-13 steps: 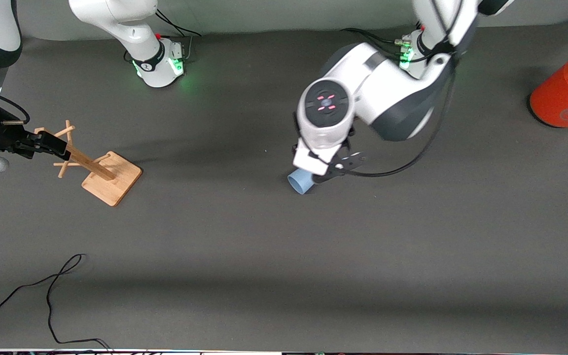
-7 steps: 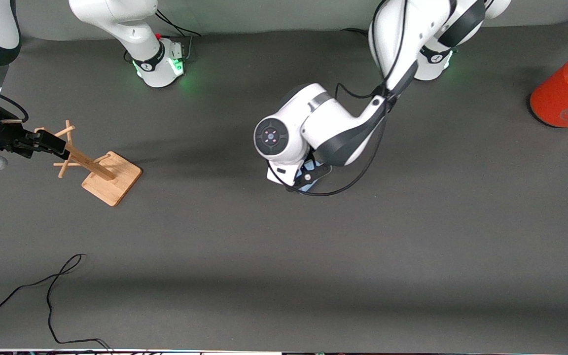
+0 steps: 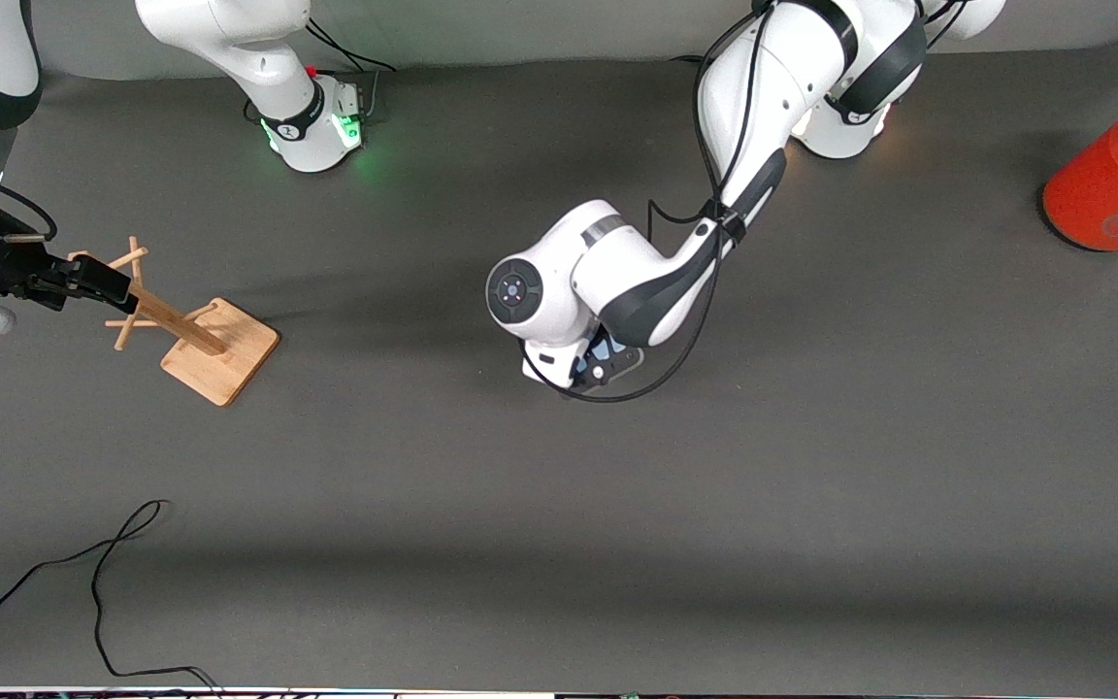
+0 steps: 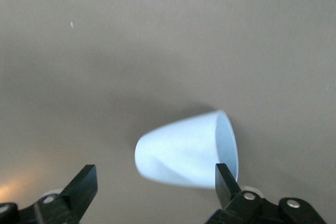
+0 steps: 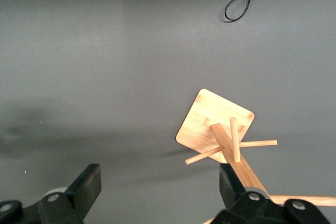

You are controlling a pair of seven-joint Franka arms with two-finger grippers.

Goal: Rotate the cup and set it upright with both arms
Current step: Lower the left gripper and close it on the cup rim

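Note:
The light-blue cup (image 4: 185,150) narrows to a blunt, closed end (image 4: 144,156). The cup will keep standing on that narrow base when I turn it upright.
The light-blue cup (image 4: 184,153) lies on its side on the dark table, its open mouth toward one finger. My left gripper (image 4: 156,190) is open, low over the cup, with a finger (image 4: 226,181) next to the rim and the other well clear of the base. In the front view the left wrist covers the cup, leaving only a blue sliver (image 3: 603,342) by the left gripper (image 3: 598,369). My right gripper (image 3: 93,282) waits open and empty over the wooden peg rack, as its own view (image 5: 157,187) shows.
The wooden peg rack (image 3: 195,335) stands at the right arm's end of the table and shows in the right wrist view (image 5: 218,119). A large orange can (image 3: 1117,180) stands at the left arm's end. A black cable (image 3: 103,573) lies near the front camera.
My left arm has swung over the cup and come down, so its wrist now hides the cup in the front view. The right arm has not moved.

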